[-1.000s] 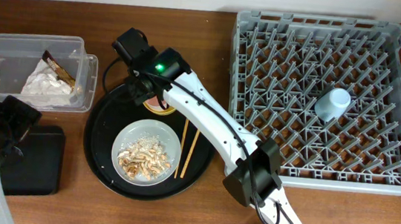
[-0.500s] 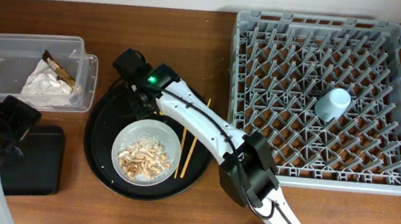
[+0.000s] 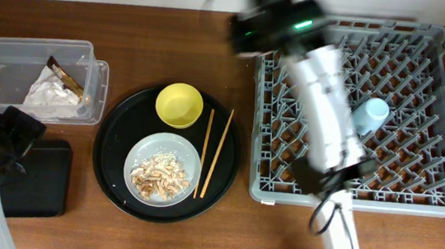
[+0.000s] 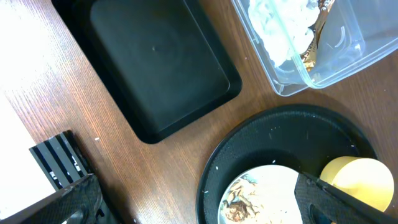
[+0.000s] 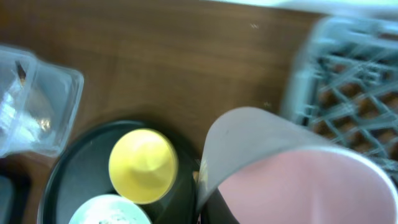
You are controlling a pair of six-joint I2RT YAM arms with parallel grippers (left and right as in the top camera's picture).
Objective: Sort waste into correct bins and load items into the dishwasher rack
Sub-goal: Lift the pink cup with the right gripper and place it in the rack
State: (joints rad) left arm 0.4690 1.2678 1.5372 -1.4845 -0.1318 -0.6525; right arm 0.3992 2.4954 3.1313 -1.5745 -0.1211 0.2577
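My right gripper keeps carrying the pink cup by its rim until the pink cup rests on the rack's pegs behind the light-blue cup, because those pegs are free.
My right gripper is blurred above the grey dishwasher rack's far-left corner, shut on the small pink cup, which fills its wrist view. A light-blue cup lies in the rack. The yellow bowl, the grey plate with beige food scraps and the wooden chopsticks rest on the round black tray. The napkin and wrapper lie in the clear tub. My left gripper hangs open over the table by the black bin.
The black bin sits just left of the tray, below the clear tub. The rack takes up the right half of the table. Bare wood lies between the tray and the rack and along the front edge.
My right arm has risen off the tray and swung right toward the rack with the pink cup in it, uncovering the yellow bowl. The left arm has not moved.
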